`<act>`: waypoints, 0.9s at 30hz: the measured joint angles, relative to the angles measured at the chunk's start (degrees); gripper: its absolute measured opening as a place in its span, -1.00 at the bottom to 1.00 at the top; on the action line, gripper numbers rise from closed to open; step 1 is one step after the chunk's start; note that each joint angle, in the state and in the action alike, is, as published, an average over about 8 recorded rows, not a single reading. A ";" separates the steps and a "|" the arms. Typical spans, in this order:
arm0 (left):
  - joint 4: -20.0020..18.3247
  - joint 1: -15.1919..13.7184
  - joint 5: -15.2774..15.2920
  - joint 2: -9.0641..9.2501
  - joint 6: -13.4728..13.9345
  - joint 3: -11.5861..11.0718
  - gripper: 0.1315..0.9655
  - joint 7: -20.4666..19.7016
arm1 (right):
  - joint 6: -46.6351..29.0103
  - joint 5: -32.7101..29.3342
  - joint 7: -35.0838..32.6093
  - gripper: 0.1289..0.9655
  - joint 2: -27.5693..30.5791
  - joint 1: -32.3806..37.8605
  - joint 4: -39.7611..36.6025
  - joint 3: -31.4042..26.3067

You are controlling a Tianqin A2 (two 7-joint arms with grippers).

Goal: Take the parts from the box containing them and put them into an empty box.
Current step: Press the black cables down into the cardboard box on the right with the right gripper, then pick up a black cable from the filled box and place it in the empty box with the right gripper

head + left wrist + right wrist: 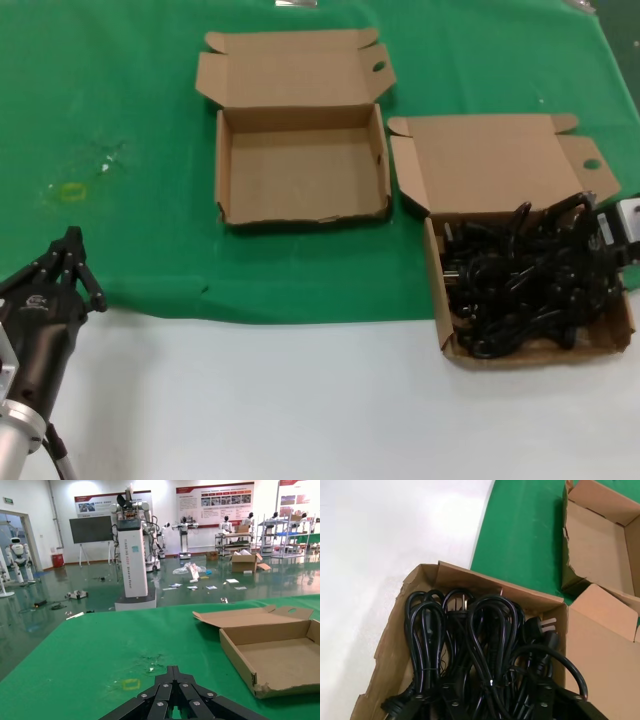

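My gripper will bring the looped power cord (492,610) free of the others, still in its bundle, when it lifts the cord. A tie (491,683) holds the cord tightly together.
The parts, black power cords (520,280), lie tangled in the box containing them (540,352) at the right, its flap lid folded back. In the right wrist view the looped cords (485,640) fill that box (395,625). My right gripper (495,697) reaches into the box from its far right side (603,232), fingers (545,695) spread open with cord loops between them. The empty box (300,165) stands at centre back, also seen from the left wrist (280,660). My left gripper (70,258) rests shut at the near left, tips together (173,670).
A green cloth (120,100) covers the far half of the table; the near half is bare white tabletop (250,400). A small yellow mark (72,190) sits on the cloth at the left. The two boxes stand close, corner to corner.
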 joint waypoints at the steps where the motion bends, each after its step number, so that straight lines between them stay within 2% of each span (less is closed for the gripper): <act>1: 0.00 0.00 0.00 0.00 0.00 0.00 -0.97 0.00 | 0.06 -0.04 0.02 0.07 -0.09 -0.05 -0.06 0.00; 9: 0.00 0.00 0.01 0.00 0.00 0.00 -0.97 0.00 | 0.49 -0.31 0.01 -0.42 -0.74 -0.37 -0.78 -0.06; 13: 0.00 0.00 0.01 0.00 0.00 0.00 -0.97 0.00 | 0.57 -0.42 -0.04 -0.42 -0.93 -0.50 -1.00 -0.10; 21: 0.00 0.00 0.01 0.00 0.00 0.00 -0.97 0.00 | 0.43 -0.55 0.62 -0.72 -0.84 -0.58 -0.34 -0.07; 27: 0.00 0.00 0.01 0.00 0.00 0.00 -0.97 0.00 | -0.44 -0.61 3.18 -0.75 0.12 -0.06 2.56 0.24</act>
